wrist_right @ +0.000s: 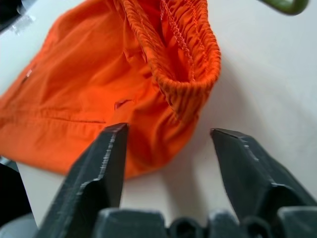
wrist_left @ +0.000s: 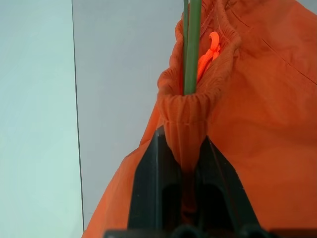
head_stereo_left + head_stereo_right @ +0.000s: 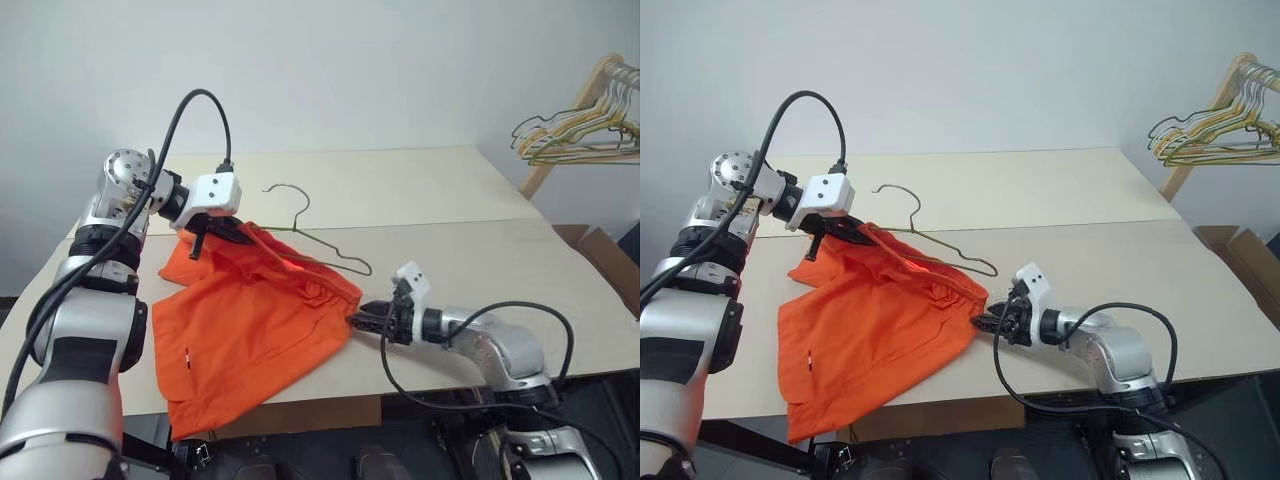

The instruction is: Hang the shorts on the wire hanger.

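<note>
The shorts' gathered waistband (image 3: 340,287) is open only a little beside the wire hanger's loose end (image 3: 367,269). The waistband should come up around the hanger's loose end when I lift and pull.
The orange shorts (image 3: 250,330) lie spread on the table (image 3: 450,200), and one leg hangs over the front edge. My left gripper (image 2: 182,136) is shut on one end of the gathered waistband and holds it lifted off the table. The wire hanger (image 2: 190,49) runs into the waistband opening right beside that grip; its hook (image 3: 290,187) points toward the back. My right gripper (image 1: 168,131) stands open low over the table, just short of the waistband's other end (image 1: 195,74), with nothing between its fingers (image 1: 111,148).
A wooden rack (image 3: 580,125) with several wire hangers stands at the back right. A cardboard box (image 3: 600,250) sits past the table's right edge. A seam crosses the tabletop behind the shorts.
</note>
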Available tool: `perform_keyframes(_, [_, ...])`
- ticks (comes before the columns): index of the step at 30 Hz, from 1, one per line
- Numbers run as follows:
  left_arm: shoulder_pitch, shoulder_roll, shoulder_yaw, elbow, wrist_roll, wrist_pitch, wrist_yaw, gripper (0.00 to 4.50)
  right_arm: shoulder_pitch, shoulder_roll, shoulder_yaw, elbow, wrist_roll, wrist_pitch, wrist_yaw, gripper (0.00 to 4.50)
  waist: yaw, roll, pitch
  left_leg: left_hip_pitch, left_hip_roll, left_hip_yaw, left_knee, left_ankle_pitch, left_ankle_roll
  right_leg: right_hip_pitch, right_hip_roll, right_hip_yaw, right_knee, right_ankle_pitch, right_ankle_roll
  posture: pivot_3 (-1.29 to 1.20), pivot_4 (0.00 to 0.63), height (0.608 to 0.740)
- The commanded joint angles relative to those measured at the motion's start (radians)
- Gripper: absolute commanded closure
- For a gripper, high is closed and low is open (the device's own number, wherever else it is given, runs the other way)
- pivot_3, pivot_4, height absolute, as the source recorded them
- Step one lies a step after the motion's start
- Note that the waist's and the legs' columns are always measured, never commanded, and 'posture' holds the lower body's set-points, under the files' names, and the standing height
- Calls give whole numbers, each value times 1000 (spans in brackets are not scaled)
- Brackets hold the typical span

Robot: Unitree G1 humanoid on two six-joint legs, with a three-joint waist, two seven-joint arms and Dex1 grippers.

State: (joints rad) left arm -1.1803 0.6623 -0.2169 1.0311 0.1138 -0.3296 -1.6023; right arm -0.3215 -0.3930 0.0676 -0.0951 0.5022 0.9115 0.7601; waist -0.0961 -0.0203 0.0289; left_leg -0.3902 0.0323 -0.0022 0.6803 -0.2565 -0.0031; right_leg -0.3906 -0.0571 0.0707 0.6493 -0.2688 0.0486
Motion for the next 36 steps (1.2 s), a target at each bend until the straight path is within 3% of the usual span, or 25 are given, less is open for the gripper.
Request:
perform_keyframes(1, [-17,9,26,-38,-27,-9,6,4500,-36,9,-33,4,29,19,-19,2886,-1,0,0,0,0,0,0,0,0,0,0,0,0,0,0,-72,0,740])
perform_keyframes(6, [-8,10,32,-45,-34,-8,5,4500,-45,20,-33,43,34,20,-29,4470,0,0,0,0,0,0,0,0,0,0,0,0,0,0,0,-70,0,740])
perform_keyframes(10, [4,26,16,-68,-82,-10,-9,4500,-43,-4,-8,48,2,-11,-21,4470,-1,0,0,0,0,0,0,0,0,0,0,0,0,0,0,-69,0,740])
perform_keyframes(14, [46,151,-166,-204,-301,51,-12,4500,-70,-71,-43,98,-15,-45,17,4470,-3,0,0,0,0,0,0,0,0,0,0,0,0,0,0,-71,0,740])
perform_keyframes(18, [49,208,-247,-246,-362,64,-12,4500,-96,-166,-59,147,-12,-95,115,4470,1,0,0,0,0,0,0,0,0,0,0,0,0,0,0,-68,0,740])
perform_keyframes(27, [37,167,-219,-158,-253,34,8,4500,-112,-325,-18,125,-56,-224,289,4470,2,0,0,1,0,0,0,0,0,0,0,0,0,0,0,-62,0,740])
perform_keyframes(36, [77,119,-170,-185,-169,13,15,4500,-182,-396,-16,-56,-115,-330,305,4470,2,0,0,0,0,0,0,0,0,0,0,0,0,0,1,-77,0,740])
